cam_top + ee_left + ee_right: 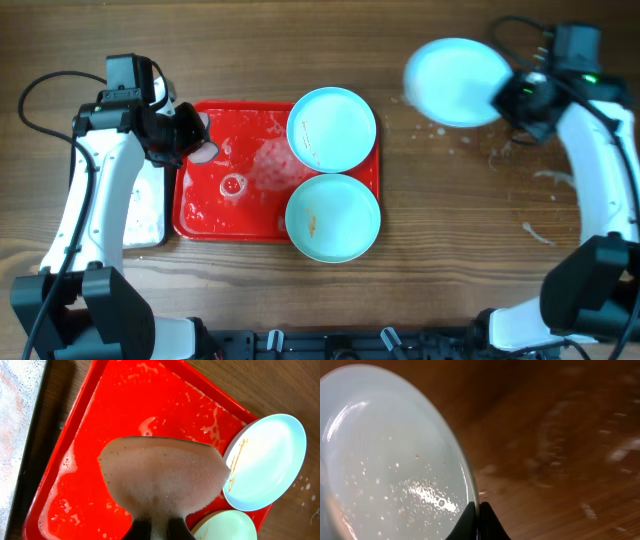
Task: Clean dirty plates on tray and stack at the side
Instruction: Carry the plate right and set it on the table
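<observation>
I should keep moving the held plate (455,82) down with my right gripper until it rests on the foam-smeared wood at the side (525,170), because the plate faces up and the wood there is clear.
The red tray (215,215) lies left of centre, wet with foam; it also shows in the left wrist view (115,415). Two pale blue plates with orange-brown smears rest on its right side, one at the back (331,129) (267,462), one at the front (332,217) (227,527). My left gripper (193,138) is shut on a foamy sponge (162,472) above the tray's left part. My right gripper (508,98) is shut on the rim of the third plate (456,82) (385,470), wet with suds, held above the table at the back right.
A silvery metal tray (145,215) (17,425) lies just left of the red tray. Foam smears (545,180) mark the wooden table at the right. A small ring of bubbles (233,185) sits in the red tray's left part.
</observation>
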{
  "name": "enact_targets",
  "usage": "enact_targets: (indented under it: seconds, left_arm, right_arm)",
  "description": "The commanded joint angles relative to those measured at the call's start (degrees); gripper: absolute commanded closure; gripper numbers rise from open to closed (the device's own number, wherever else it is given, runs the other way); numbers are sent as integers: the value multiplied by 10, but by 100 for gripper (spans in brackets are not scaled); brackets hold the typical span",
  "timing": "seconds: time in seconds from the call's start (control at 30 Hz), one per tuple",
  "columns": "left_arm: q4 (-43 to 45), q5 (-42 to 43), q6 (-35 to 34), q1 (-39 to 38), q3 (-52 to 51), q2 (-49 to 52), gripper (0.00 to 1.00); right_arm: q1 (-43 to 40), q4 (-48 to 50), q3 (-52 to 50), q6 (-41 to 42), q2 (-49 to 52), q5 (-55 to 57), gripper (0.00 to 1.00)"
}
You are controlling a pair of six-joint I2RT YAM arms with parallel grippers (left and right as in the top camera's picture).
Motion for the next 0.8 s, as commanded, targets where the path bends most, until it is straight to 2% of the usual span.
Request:
enact_targets:
  seconds: [0.0, 0.13, 0.23, 0.33, 0.5, 0.57, 0.7, 0.73, 0.77]
  left_arm:
    - [2, 7, -5, -2, -4, 5, 96]
    - [2, 7, -5, -2, -4, 5, 96]
    - [2, 7, -5, -2, -4, 5, 96]
    - [-3, 7, -5, -2, -3, 5, 96]
    - [-6, 7, -5, -2, -4, 5, 96]
    - [-7, 7, -5, -2, -4, 5, 96]
    - [-5, 7, -5, -2, -4, 5, 96]
    - [-5, 7, -5, -2, -4, 5, 96]
    - [-5, 7, -5, -2, -4, 5, 96]
  right_arm:
    - [-101, 70, -102, 7, -14, -33, 96]
    - [-189, 153, -190, 23, -14, -50, 96]
    - [-240, 215, -244, 22, -14, -3, 96]
    - [-257, 288, -299, 47, -14, 0, 96]
    - [-258, 294, -329, 87, -14, 19, 96]
    - [-258, 292, -327, 56, -16, 1, 79]
    - [-258, 286, -318, -2, -56, -102, 60]
    - [-257, 280, -309, -30, -83, -145, 44]
    - [-255, 271, -303, -43, -103, -166, 35]
